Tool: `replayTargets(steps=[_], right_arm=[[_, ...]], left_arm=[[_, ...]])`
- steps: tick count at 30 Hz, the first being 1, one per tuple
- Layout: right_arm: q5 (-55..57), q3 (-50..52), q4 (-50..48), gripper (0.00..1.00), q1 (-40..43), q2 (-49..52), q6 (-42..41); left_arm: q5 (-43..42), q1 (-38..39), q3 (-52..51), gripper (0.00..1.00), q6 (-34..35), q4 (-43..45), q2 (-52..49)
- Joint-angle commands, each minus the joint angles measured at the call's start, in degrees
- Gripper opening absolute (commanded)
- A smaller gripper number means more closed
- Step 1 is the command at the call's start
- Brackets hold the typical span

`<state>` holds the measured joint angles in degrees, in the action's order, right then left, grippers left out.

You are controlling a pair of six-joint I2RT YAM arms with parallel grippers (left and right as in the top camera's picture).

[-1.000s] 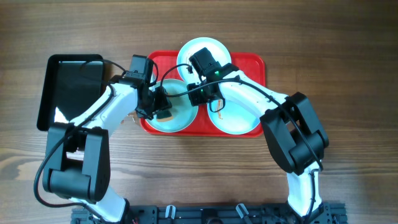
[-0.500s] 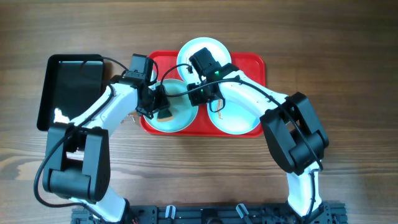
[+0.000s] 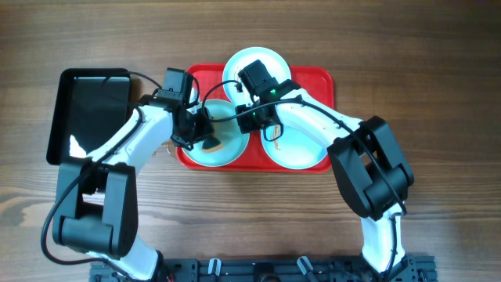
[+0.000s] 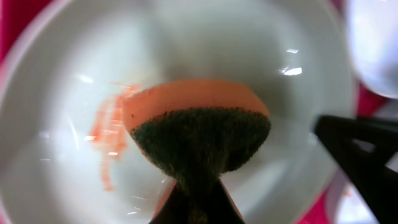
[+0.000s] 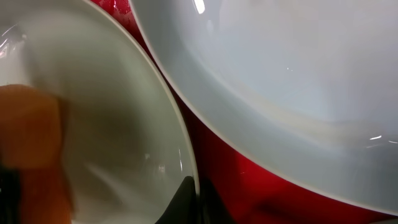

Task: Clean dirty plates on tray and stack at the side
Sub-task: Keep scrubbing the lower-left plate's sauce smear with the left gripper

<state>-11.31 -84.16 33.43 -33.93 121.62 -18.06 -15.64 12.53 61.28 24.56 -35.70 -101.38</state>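
I should wipe the sponge, now beside the plate's orange smears, back across those smears with my left gripper before my right gripper lifts the plate.
On the red tray lie three pale-blue plates: one at the left, one at the back, one at the right. My left gripper is over the left plate, shut on an orange sponge whose dark green side faces the camera. Orange smears streak that plate beside the sponge. My right gripper is shut on the left plate's right rim, one finger inside and one outside. Its black finger shows in the left wrist view.
A black rectangular tray lies on the wooden table left of the red tray. Another plate lies close beside the pinched rim, with a strip of red tray between them. Both arms cross over the red tray.
My left gripper's jaws have come together on the sponge over the left plate. The right gripper has stayed on the plate's rim.
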Motion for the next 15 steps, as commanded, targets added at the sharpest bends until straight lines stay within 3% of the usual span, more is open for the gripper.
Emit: replayTargets(steps=[1, 6, 15], right_arm=[[0.8, -1.5, -0.3, 0.05, 0.1, 1.0, -1.2], [0.8, -1.5, -0.3, 0.04, 0.1, 1.0, -1.4], [0.8, -1.5, -0.4, 0.04, 0.1, 1.0, -1.5]], left_arm=[[-5.1, 2.4, -0.5, 0.04, -0.1, 1.4, 1.9], [-0.8, 5.1, -0.5, 0.04, 3.6, 4.3, 1.4], [3.8, 5.5, -0.5, 0.04, 3.5, 5.5, -1.3]])
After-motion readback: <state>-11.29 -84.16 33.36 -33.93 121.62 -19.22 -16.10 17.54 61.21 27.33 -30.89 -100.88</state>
